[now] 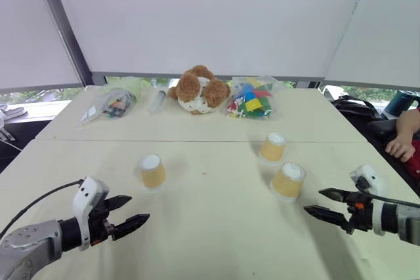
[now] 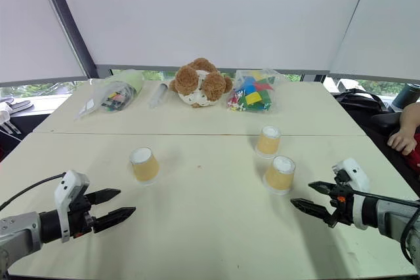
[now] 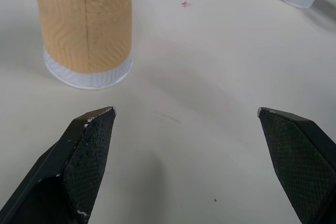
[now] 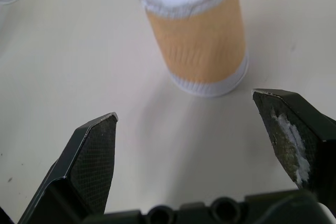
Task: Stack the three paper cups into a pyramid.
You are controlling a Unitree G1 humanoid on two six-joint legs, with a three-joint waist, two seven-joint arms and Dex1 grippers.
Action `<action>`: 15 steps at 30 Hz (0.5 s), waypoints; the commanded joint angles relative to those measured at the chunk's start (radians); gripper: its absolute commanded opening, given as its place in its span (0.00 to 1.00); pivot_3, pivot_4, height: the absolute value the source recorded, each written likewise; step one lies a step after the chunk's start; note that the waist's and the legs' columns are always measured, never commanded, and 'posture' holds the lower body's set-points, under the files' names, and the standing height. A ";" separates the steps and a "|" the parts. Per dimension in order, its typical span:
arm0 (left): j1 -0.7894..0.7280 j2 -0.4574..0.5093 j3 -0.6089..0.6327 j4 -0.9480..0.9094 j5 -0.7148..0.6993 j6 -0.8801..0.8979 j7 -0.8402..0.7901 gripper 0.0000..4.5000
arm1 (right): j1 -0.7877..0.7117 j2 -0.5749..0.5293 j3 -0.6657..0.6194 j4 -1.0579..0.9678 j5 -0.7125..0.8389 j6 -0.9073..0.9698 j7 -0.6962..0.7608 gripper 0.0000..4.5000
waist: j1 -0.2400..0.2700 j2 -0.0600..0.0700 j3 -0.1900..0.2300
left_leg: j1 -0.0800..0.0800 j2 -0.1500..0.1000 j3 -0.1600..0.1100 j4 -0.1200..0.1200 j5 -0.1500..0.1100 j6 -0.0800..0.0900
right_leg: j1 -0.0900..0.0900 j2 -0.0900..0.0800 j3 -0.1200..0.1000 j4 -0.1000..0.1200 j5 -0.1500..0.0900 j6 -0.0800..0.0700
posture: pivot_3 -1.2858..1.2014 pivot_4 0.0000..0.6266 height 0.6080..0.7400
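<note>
The nearest paper cup [image 1: 288, 183] has a thin paper rim [image 4: 190, 10] around its upturned base, so its sides will flatten a little when my right gripper carries it.
Three tan paper cups stand upside down and apart on the cream table [image 1: 210, 227]. One cup [image 1: 152, 170] is left of centre, also close up in the left wrist view [image 3: 86, 27]. Another cup [image 1: 273, 147] stands right of centre, farther back. The nearest right cup [image 1: 288, 181] fills much of the right wrist view [image 4: 197, 38]. My left gripper [image 1: 130, 212] hovers open in front of the left cup, a short gap away. On the right, my right gripper [image 1: 321, 203] is open just right of the nearest right cup. Neither gripper holds anything.
At the table's far side lie a brown plush toy [image 1: 198, 90], a clear bag of coloured blocks [image 1: 252, 98], another bag [image 1: 111, 103] and a syringe-like tube [image 1: 157, 101]. A person's arm [image 1: 403, 134] rests past the right edge. A seam [image 1: 197, 141] crosses the table.
</note>
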 commanded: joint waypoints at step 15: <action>-0.091 -0.016 -0.050 -0.039 0.015 -0.020 0.029 0.99 | 0.021 0.049 -0.043 -0.048 0.006 -0.025 -0.066 1.00 | 0.002 0.000 0.000 | 0.000 0.000 0.000 0.000 0.000 0.000 | 0.000 0.000 0.000 0.000 0.000 0.000 | 0.52 0.24 1.00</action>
